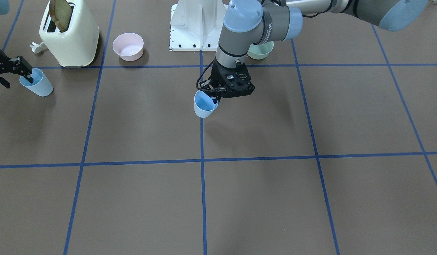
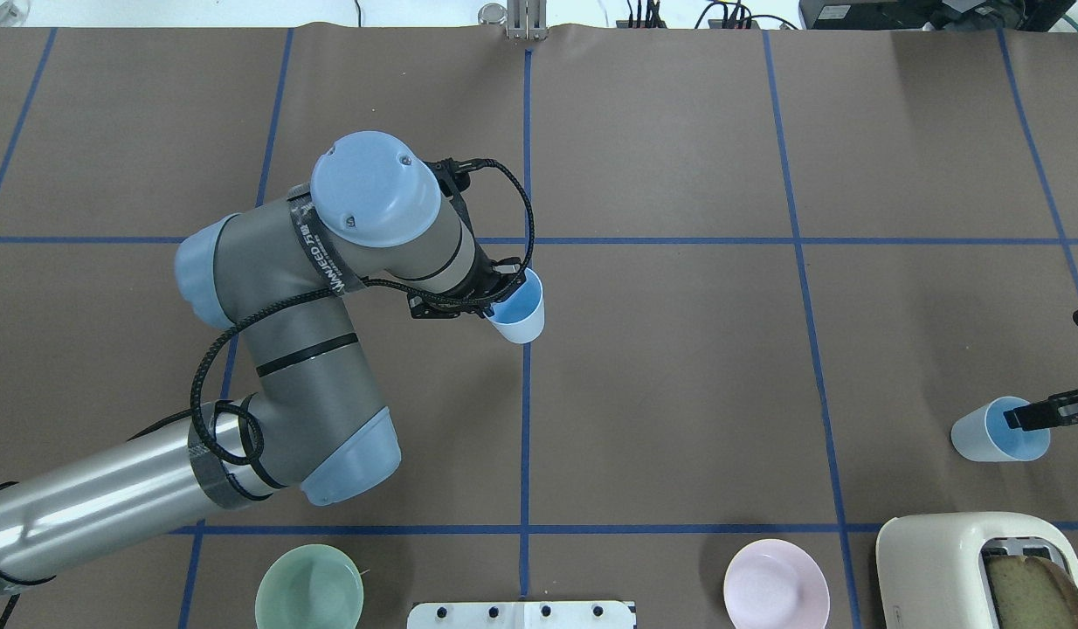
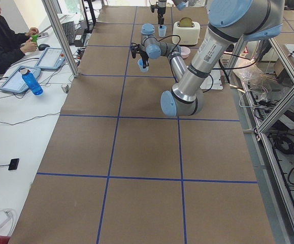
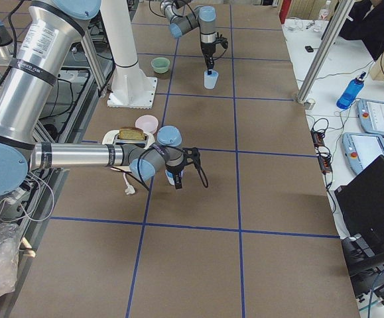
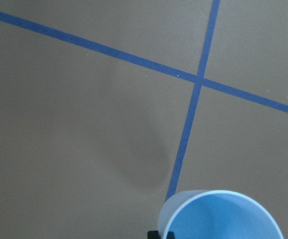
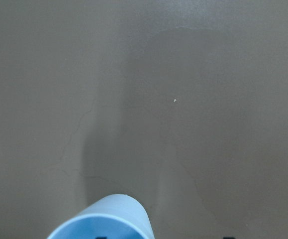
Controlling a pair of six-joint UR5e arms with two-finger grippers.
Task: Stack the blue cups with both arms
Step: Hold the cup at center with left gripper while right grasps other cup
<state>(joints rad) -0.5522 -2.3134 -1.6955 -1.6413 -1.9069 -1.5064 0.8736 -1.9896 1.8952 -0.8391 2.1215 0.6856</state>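
My gripper is going to lower the second blue cup (image 1: 38,83), which narrows from its wide rim to its base (image 1: 46,90), into the first cup. The second cup should therefore go down nearly to its rim.
My left gripper (image 1: 218,96) is shut on the rim of one pale-blue cup (image 1: 205,104) and holds it upright a little above the table near the centre line. The cup also shows in the overhead view (image 2: 519,308) and the left wrist view (image 5: 221,216). The second blue cup (image 1: 37,83) stands on the table on my right side, in front of the toaster; it also shows overhead (image 2: 998,430). My right gripper (image 1: 17,81) is open. One finger (image 2: 1041,412) reaches down inside this cup and the other is outside its wall.
A cream toaster (image 1: 70,39) with a bread slice stands behind the right cup. A pink bowl (image 1: 128,46), a mint-green bowl (image 1: 261,51) and the white pedestal base (image 1: 195,26) stand along the robot's side. Blue tape lines grid the brown table.
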